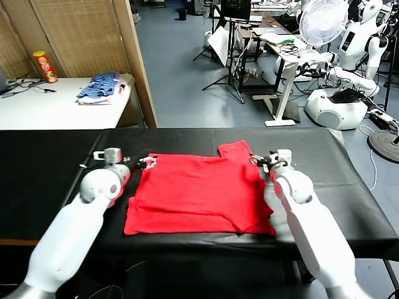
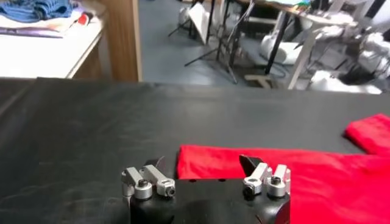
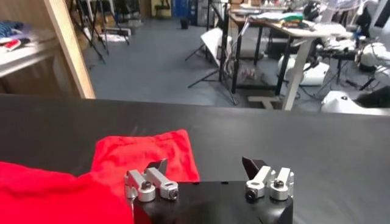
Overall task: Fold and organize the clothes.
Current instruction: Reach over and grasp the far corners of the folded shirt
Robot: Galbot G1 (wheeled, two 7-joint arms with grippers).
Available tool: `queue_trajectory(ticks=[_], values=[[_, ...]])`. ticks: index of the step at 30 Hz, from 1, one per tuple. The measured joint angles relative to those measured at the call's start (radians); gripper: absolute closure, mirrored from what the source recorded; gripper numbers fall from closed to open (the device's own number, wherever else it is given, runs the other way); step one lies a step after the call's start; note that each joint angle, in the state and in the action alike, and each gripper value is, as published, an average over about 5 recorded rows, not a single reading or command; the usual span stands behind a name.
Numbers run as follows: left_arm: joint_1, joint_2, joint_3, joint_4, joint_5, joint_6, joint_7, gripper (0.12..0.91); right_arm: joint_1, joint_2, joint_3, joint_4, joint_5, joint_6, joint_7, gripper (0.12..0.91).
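Note:
The red T-shirt is lying limp and flat, so its far half (image 1: 193, 171) will fold over and the T-shirt's near edge (image 1: 198, 232) will stay in place when I carry the T-shirt's corners.
The clothes are one bright red T-shirt (image 1: 199, 196) lying flat on the black table (image 1: 50, 162), partly folded, with one sleeve (image 1: 235, 149) sticking out at the far right corner. My left gripper (image 1: 146, 163) hovers open at the shirt's far left corner, and that corner (image 2: 201, 161) lies between its spread fingers. My right gripper (image 1: 262, 161) stands open beside the sleeve (image 3: 143, 155), one finger (image 3: 159, 165) over the sleeve's edge and the other over bare table. Neither gripper holds anything. No print shows on the shirt.
Behind at the left stands a white table with a blue-and-white pile of garments (image 1: 100, 87) and a red can (image 1: 45, 66). A wooden partition (image 1: 140, 62) rises beside it. Tripods, a fan (image 1: 323, 22) and other white robots (image 1: 340, 93) stand beyond the table.

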Motion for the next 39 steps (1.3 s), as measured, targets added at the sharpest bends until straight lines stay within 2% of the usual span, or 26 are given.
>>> queue_trajectory(ticks=[4, 10, 13, 16, 20, 22, 24, 25, 27, 32, 39], values=[[-0.044, -0.032, 0.015, 0.081, 0.033, -0.011, 0.016, 0.232, 0.022, 0.023, 0.002, -0.05, -0.001, 0.0, -0.005, 0.227], [-0.092, -0.073, 0.018, 0.179, 0.046, -0.025, 0.017, 0.232, 0.028, 0.049, 0.014, -0.094, -0.001, -0.001, -0.016, 0.234], [-0.1, -0.08, 0.021, 0.206, 0.047, -0.028, 0.031, 0.256, 0.029, 0.058, 0.018, -0.104, -0.001, -0.003, -0.025, 0.302], [-0.101, -0.083, 0.023, 0.217, 0.05, -0.032, 0.045, 0.369, 0.028, 0.066, 0.023, -0.109, 0.009, -0.012, -0.025, 0.441], [-0.1, -0.084, 0.024, 0.226, 0.058, -0.039, 0.054, 0.599, 0.021, 0.075, 0.034, -0.103, 0.031, -0.021, -0.019, 0.658], [-0.099, -0.085, 0.024, 0.229, 0.062, -0.041, 0.057, 0.7, 0.014, 0.077, 0.038, -0.096, 0.032, -0.007, -0.024, 0.775], [-0.098, -0.085, 0.023, 0.23, 0.065, -0.044, 0.057, 0.817, 0.005, 0.077, 0.04, -0.087, 0.029, 0.019, -0.034, 0.86], [-0.097, -0.086, 0.022, 0.229, 0.066, -0.047, 0.058, 0.85, 0.0, 0.075, 0.041, -0.08, 0.029, 0.036, -0.04, 0.885], [-0.093, -0.086, 0.019, 0.225, 0.066, -0.052, 0.057, 0.901, -0.013, 0.069, 0.043, -0.064, 0.034, 0.072, -0.052, 0.903], [-0.072, -0.073, 0.006, 0.189, 0.063, -0.058, 0.049, 0.904, -0.069, 0.036, 0.058, 0.023, 0.075, 0.147, -0.091, 0.903], [-0.01, -0.012, -0.025, 0.05, 0.041, -0.048, 0.021, 0.904, -0.189, -0.047, 0.087, 0.231, 0.133, 0.142, -0.098, 0.903]])
